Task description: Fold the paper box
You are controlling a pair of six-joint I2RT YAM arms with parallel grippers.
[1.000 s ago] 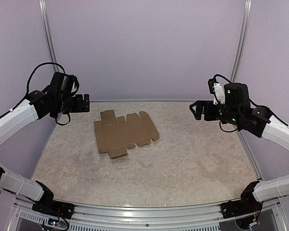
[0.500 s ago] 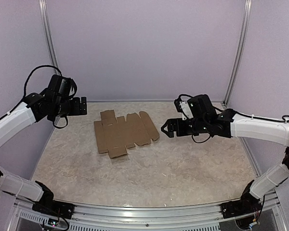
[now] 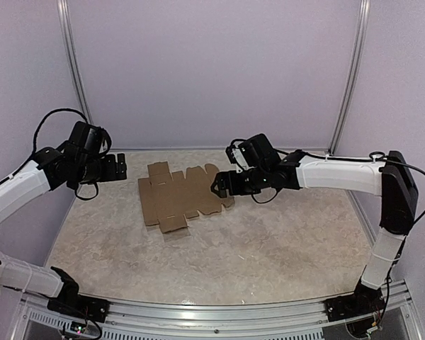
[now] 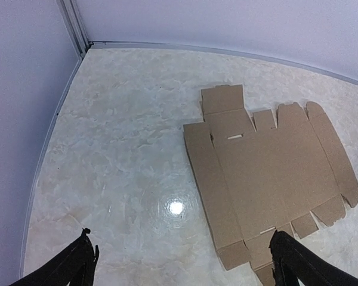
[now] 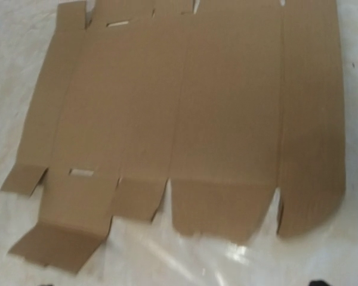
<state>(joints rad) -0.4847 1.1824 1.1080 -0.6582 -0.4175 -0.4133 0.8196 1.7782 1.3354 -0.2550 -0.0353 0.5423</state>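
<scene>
I expect the whole paper box to swing around still spread out when I pull its edge, because its panels lie flat and joined along shallow creases.
The paper box is a flat brown die-cut sheet with rounded tabs, lying on the table left of centre. In the left wrist view the paper box is spread flat at the right. It also fills most of the right wrist view as the paper box. My left gripper hovers off the sheet's left edge, open and empty, and in its own view the left gripper has its fingers far apart. My right gripper hangs low over the sheet's right flaps, open, holding nothing.
The pale marbled table is bounded by lilac walls with metal posts at the back corners. A metal rail runs along the near edge. A bright lamp glare shows on the tabletop left of the sheet.
My right arm has swept left and down from the far right to the sheet's right edge. The left gripper dropped slightly. The sheet has not moved.
</scene>
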